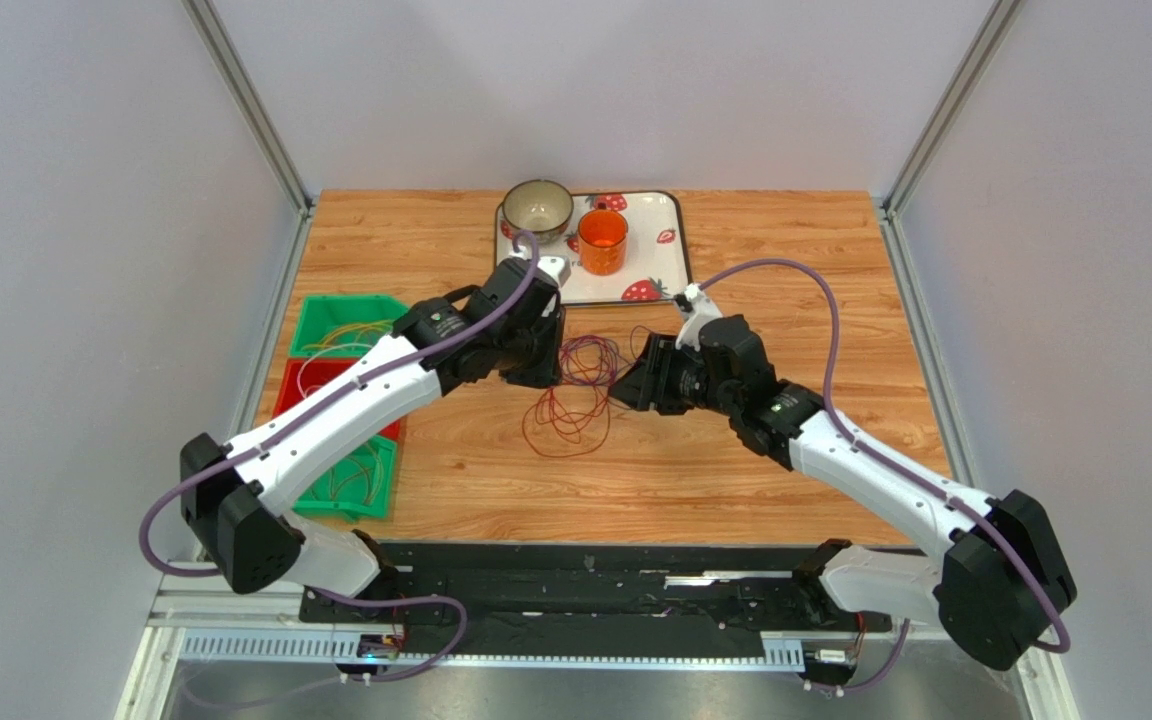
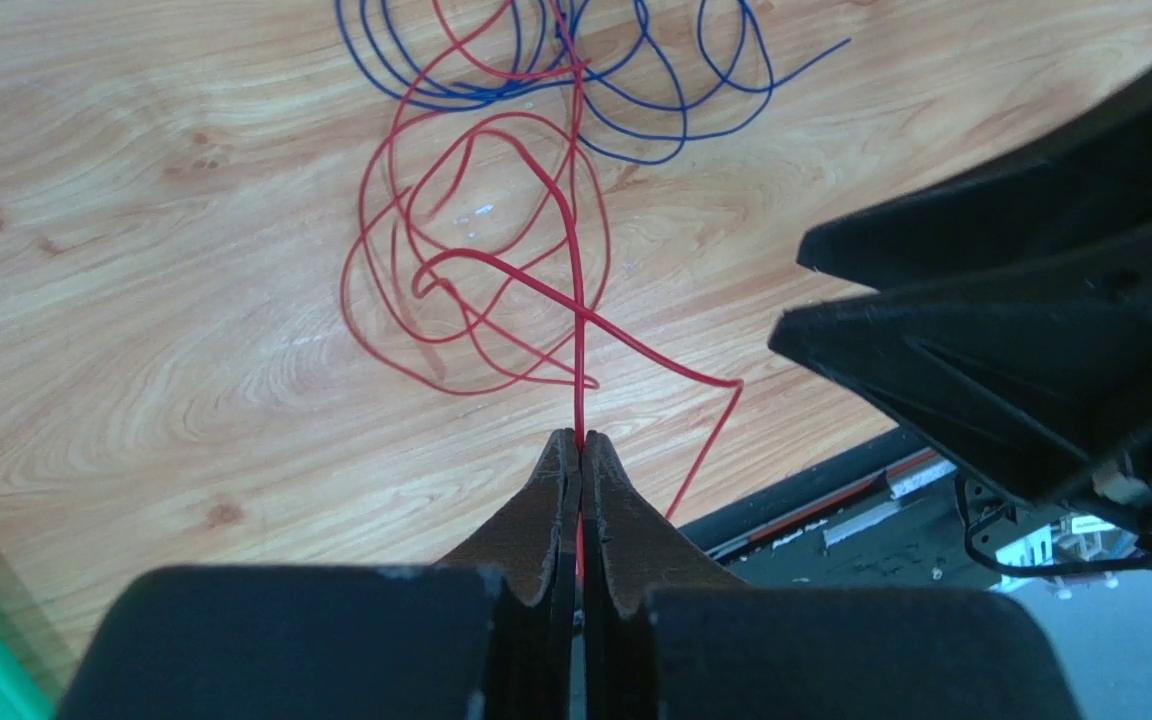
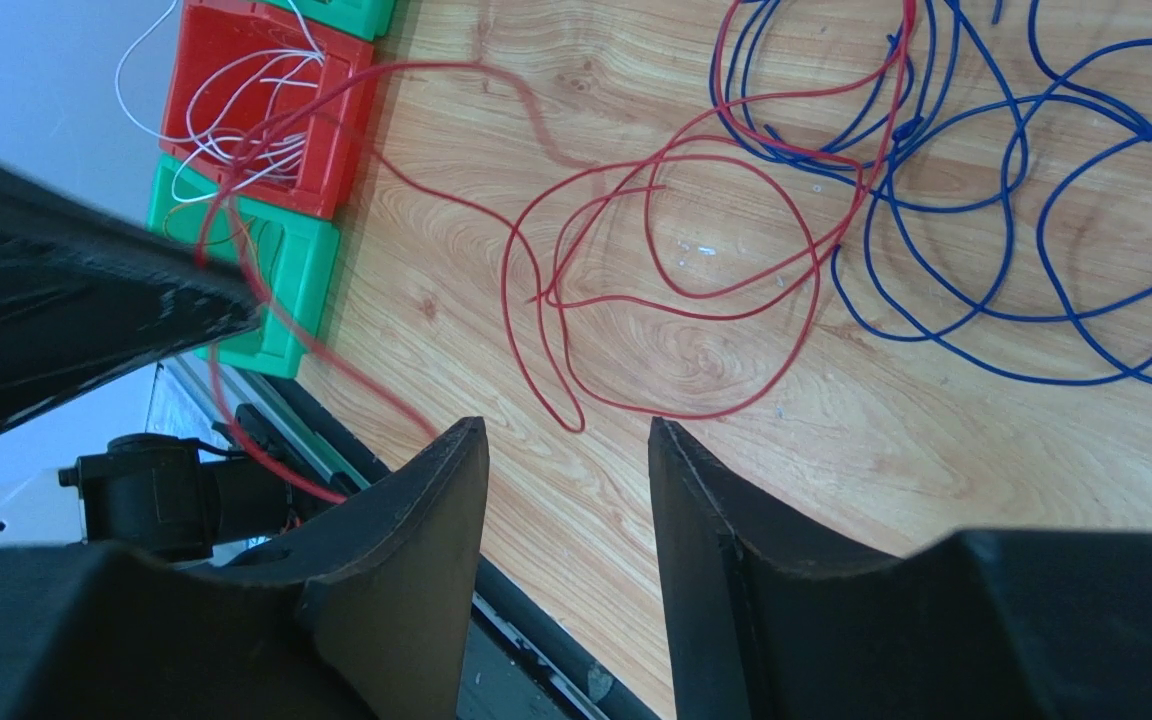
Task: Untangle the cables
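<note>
My left gripper should pull the red cable piece onto the open wood (image 1: 498, 462) near its front edge before releasing it, since its loops cross the blue cable's coil (image 1: 593, 359).
A tangle of thin cables lies mid-table: red loops (image 1: 560, 423) at the front and dark blue-purple loops (image 1: 591, 360) behind them. My left gripper (image 1: 540, 365) is at the tangle's left edge. In the left wrist view it (image 2: 581, 444) is shut on a strand of the red cable (image 2: 579, 300), which runs straight up from the fingertips, with the blue cable (image 2: 642, 156) beyond. My right gripper (image 1: 630, 387) is at the tangle's right edge. In the right wrist view it (image 3: 564, 432) is open and empty above the wood, near the red loops (image 3: 815, 285) and the blue loops (image 3: 988, 318).
Green (image 1: 342, 323) and red (image 1: 304, 387) bins at the left table edge hold more thin wires; the red bin (image 3: 274, 105) has white ones. A strawberry tray (image 1: 657, 278) at the back carries a bowl (image 1: 537, 210) and an orange cup (image 1: 602, 240).
</note>
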`<state>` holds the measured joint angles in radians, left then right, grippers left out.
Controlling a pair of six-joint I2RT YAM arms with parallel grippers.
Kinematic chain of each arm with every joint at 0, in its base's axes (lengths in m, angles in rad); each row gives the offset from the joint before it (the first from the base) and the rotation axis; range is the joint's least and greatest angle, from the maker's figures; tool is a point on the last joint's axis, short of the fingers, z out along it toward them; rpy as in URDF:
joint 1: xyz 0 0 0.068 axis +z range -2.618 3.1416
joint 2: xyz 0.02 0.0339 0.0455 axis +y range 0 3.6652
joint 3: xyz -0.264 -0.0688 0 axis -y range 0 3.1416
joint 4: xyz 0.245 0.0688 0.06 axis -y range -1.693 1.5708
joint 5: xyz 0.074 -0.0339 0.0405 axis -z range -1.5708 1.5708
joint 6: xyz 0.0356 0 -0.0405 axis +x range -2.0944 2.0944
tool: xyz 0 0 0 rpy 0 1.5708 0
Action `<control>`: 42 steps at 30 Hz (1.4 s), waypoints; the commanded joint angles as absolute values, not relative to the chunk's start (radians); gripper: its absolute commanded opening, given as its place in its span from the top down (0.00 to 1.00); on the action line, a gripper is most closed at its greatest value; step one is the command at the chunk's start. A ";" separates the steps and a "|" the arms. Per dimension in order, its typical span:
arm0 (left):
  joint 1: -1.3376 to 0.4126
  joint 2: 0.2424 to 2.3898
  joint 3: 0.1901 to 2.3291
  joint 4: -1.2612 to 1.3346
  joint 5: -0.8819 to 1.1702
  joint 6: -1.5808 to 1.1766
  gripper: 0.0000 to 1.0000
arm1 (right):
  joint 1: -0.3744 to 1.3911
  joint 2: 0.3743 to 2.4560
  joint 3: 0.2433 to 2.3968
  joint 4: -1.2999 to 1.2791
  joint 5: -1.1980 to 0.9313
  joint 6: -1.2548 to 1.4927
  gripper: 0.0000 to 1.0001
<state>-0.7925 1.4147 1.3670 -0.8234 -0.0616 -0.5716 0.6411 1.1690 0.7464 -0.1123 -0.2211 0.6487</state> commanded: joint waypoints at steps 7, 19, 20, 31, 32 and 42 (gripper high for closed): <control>-0.798 1.200 1.583 -1.040 -0.149 -0.520 1.00 | 0.653 1.302 0.859 -0.089 -0.262 0.703 0.49; -0.798 0.993 1.634 -1.051 -0.176 -0.468 1.00 | 0.733 1.370 0.891 -0.038 -0.304 0.730 0.41; -0.798 0.986 1.612 -1.049 -0.173 -0.474 1.00 | 0.738 1.376 0.893 -0.037 -0.307 0.732 0.41; -0.798 0.916 1.174 -0.916 -0.195 -0.564 1.00 | 0.776 1.471 0.936 -0.015 -0.321 0.761 0.41; -0.798 0.923 1.158 -0.914 -0.205 -0.580 1.00 | 0.782 1.479 0.948 -0.021 -0.319 0.761 0.41; -0.799 1.093 1.026 -0.789 -0.115 -0.572 1.00 | 0.788 1.456 0.898 -0.100 -0.218 0.710 0.42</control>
<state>-0.7933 1.0267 1.0718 -0.9123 -0.1917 -0.5709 0.7860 1.4971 0.9077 -0.0715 -0.2836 0.7399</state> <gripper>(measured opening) 0.008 0.581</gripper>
